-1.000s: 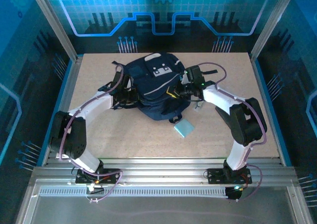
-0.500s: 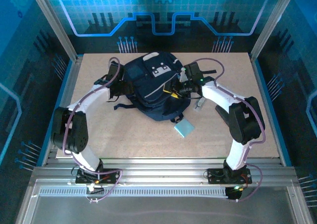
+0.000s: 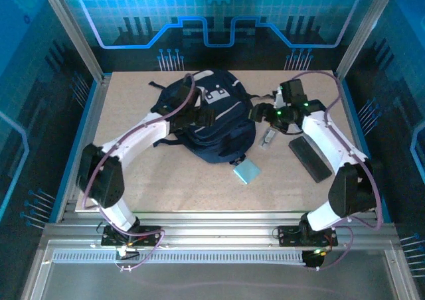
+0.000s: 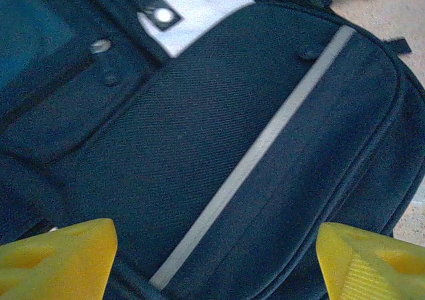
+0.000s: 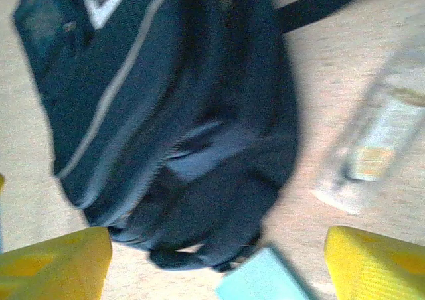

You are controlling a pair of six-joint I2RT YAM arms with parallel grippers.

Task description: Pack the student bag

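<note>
Next, my left gripper pinches the grey stripe (image 3: 228,110) and holds the front panel back before the black item goes in, because the panel covers the bag's opening (image 3: 229,124).
The student bag (image 3: 216,124) lies flat on the middle of the table, dark navy with a pale patch and a grey stripe. My left gripper (image 3: 202,117) hovers over the bag's left half. In the left wrist view its yellow fingertips (image 4: 56,257) stand wide apart above the bag's front panel (image 4: 199,114), so the left gripper (image 4: 216,263) is open and holds nothing. My right gripper (image 3: 261,113) is just off the bag's right side, open and empty. In the blurred right wrist view the right gripper (image 5: 216,267) looks down on the bag (image 5: 172,101).
A light blue flat item (image 3: 246,172) (image 5: 265,280) lies by the bag's near right corner. A clear item with a label (image 3: 268,139) (image 5: 378,134) lies right of the bag. A black oblong item (image 3: 309,157) sits further right. Bare table (image 3: 172,180) lies in front.
Both grippers went from shut to open. The left arm swung right over the bag. The right arm pulled back and to the right, uncovering the black oblong item.
</note>
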